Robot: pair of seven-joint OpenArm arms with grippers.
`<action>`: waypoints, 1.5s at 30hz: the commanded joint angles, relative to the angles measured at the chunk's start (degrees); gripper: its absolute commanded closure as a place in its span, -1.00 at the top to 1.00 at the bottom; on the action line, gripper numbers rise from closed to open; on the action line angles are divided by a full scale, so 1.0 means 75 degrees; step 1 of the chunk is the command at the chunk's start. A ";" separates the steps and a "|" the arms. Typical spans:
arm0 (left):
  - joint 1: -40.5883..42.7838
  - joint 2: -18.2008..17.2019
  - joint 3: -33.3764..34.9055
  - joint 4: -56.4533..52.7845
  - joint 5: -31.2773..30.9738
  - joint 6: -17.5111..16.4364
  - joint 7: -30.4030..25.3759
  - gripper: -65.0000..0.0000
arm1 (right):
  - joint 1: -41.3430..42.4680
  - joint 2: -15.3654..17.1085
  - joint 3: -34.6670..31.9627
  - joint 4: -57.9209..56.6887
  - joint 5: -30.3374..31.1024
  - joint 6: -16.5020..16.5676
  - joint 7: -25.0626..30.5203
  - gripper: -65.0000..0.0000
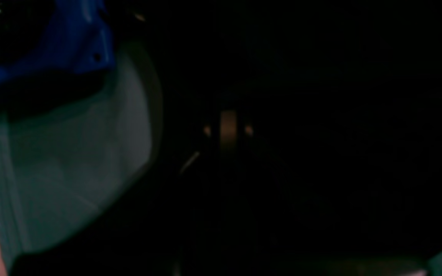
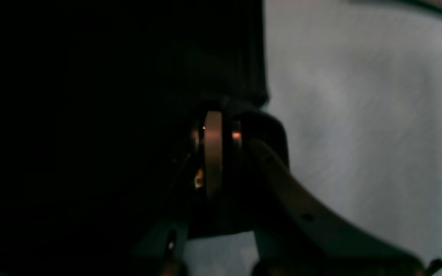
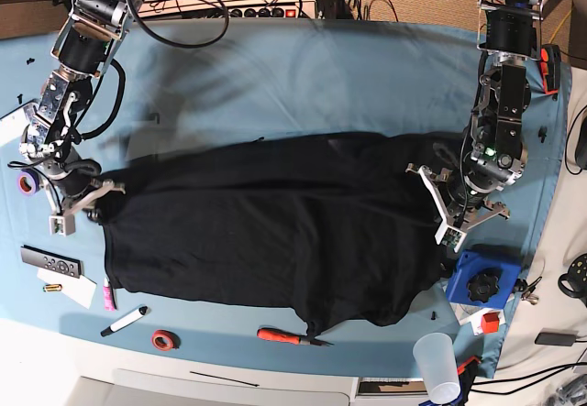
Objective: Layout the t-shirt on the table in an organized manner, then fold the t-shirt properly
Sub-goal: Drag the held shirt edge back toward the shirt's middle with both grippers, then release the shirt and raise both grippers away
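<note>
My left gripper and my right gripper are holding the t-shirt short of its rumpled back edge (image 3: 353, 140), so they should both grab that edge's corners (image 3: 459, 144) and pull the t-shirt closer.
The black t-shirt (image 3: 275, 223) lies spread wide across the middle of the light blue table (image 3: 303, 85), with rumpled edges. My right gripper (image 3: 90, 197) is at the shirt's left edge in the base view. In the right wrist view it (image 2: 213, 149) is shut on the dark fabric (image 2: 90, 134) beside bare cloth (image 2: 359, 115). My left gripper (image 3: 447, 206) is at the shirt's right edge. In the left wrist view it (image 1: 228, 130) is barely visible, and black fabric (image 1: 320, 153) fills most of the frame around its closed jaws.
A blue block with a black knob (image 3: 481, 280) sits just in front of my left gripper and also shows in the left wrist view (image 1: 52, 50). A red-handled screwdriver (image 3: 289, 336), red tape roll (image 3: 164, 340), marker (image 3: 126, 321), remote (image 3: 53, 262) and plastic cup (image 3: 438, 367) lie along the front edge.
</note>
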 commanded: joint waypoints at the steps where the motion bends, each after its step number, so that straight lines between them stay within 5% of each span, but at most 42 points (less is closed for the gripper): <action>1: -0.0178 -0.0082 -0.0052 0.0111 -0.0023 0.0050 -0.0239 -1.00 | 0.0154 0.0178 0.0044 0.0128 0.0026 -0.0192 0.0329 -1.00; 10: -0.0172 -0.0082 -0.0052 0.0111 -0.0023 -0.0006 -0.0702 -0.98 | 0.0149 0.0178 0.0044 0.0128 -0.0181 -0.0312 0.0009 -1.00; 13: -0.0175 -0.0082 -0.0052 0.0111 -0.0023 -0.0219 -0.0839 -0.27 | 0.0149 0.0181 0.0044 0.0128 -0.0020 -0.0114 -0.0169 -0.77; 16: -0.0198 -0.0079 -0.0052 0.0114 -0.0026 0.0128 -0.0918 0.07 | 0.0152 0.0181 0.0044 0.0128 0.0323 -0.0061 -0.0181 -0.39; 20: -0.0376 -0.0082 -0.0055 0.0169 -0.0038 0.0860 -0.0437 0.07 | 0.0265 0.0184 0.0067 0.0143 0.0723 -0.0079 -0.0259 -0.38; 26: -0.0449 -0.0082 -0.0061 0.1177 -0.0423 0.0880 0.1023 0.07 | 0.0423 0.0178 0.0431 0.0796 0.1824 0.0446 -0.1049 -0.38; 30: 0.0076 -0.0087 -0.0189 0.2468 -0.0341 0.0883 0.1784 0.07 | 0.0405 0.0181 0.1244 0.1751 0.2375 0.0679 -0.2197 -0.38; 36: 0.1606 -0.0137 -0.1422 0.3806 -0.0055 0.0746 0.1827 0.07 | -0.0061 0.0236 0.2815 0.2078 0.2471 0.0659 -0.2949 -0.37; 39: 0.2197 -0.0227 -0.2259 0.3990 -0.0093 0.0411 0.1818 0.07 | -0.0673 0.0239 0.3080 0.2078 0.2445 0.0664 -0.3316 -0.12; 45: 0.2882 -0.0341 -0.3465 0.3990 -0.0638 0.0093 0.1821 0.07 | -0.1772 0.0181 0.2655 0.1868 0.2445 0.0647 -0.2442 -0.05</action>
